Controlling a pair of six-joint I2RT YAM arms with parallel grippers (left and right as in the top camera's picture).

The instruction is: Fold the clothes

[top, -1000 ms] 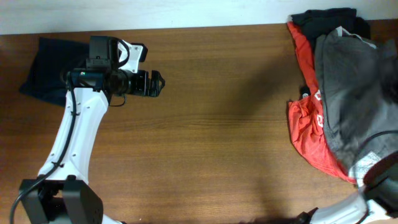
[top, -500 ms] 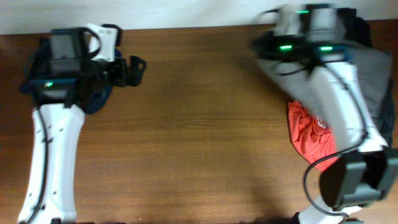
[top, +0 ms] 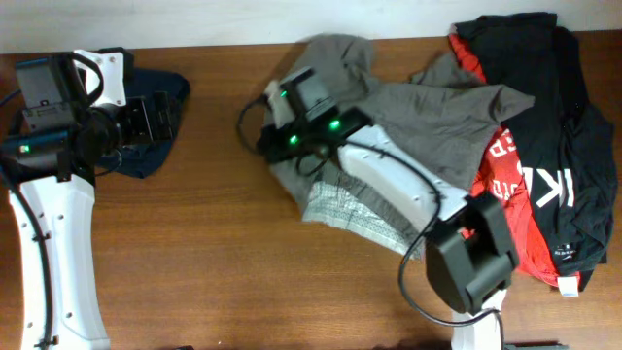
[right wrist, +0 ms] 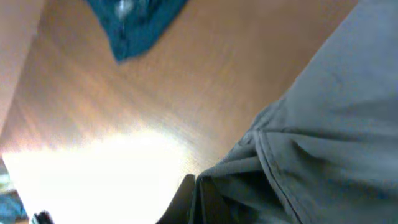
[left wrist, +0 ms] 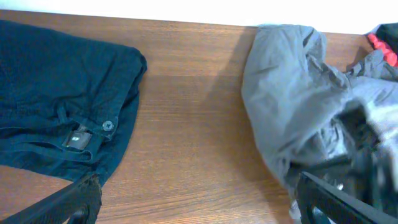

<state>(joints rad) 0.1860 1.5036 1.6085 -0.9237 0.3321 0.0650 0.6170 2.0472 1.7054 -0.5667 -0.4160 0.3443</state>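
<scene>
My right gripper goes on pulling toward the navy garment until the cloth spreads out flat. It is pinching the shorts' side edge (top: 288, 176), and the wood (top: 220, 151) that way is open.
The clothes, large grey-olive shorts (top: 428, 107), lie crumpled across the middle and back of the table, with pale lining (top: 355, 209) showing at the front. My right gripper (top: 277, 146) is at their left end, shut on a bunched fold of the grey cloth (right wrist: 298, 124); its dark fingers (right wrist: 193, 199) pinch the hem. My left gripper (top: 167, 119) hovers open at the far left over a navy garment. In the left wrist view the shorts (left wrist: 292, 106) lie to the right, apart from the open left gripper (left wrist: 199, 205).
A dark navy denim garment (top: 146, 107) (left wrist: 56, 118) lies at the back left under the left arm. A pile of red (top: 496, 156) and black (top: 554, 87) T-shirts fills the right edge. Bare wood (top: 224, 253) spans the front and the strip between navy garment and shorts.
My right arm has swung from the right-hand pile to the table's middle, dragging the grey shorts with it. The left arm has drawn back leftward over the navy garment.
</scene>
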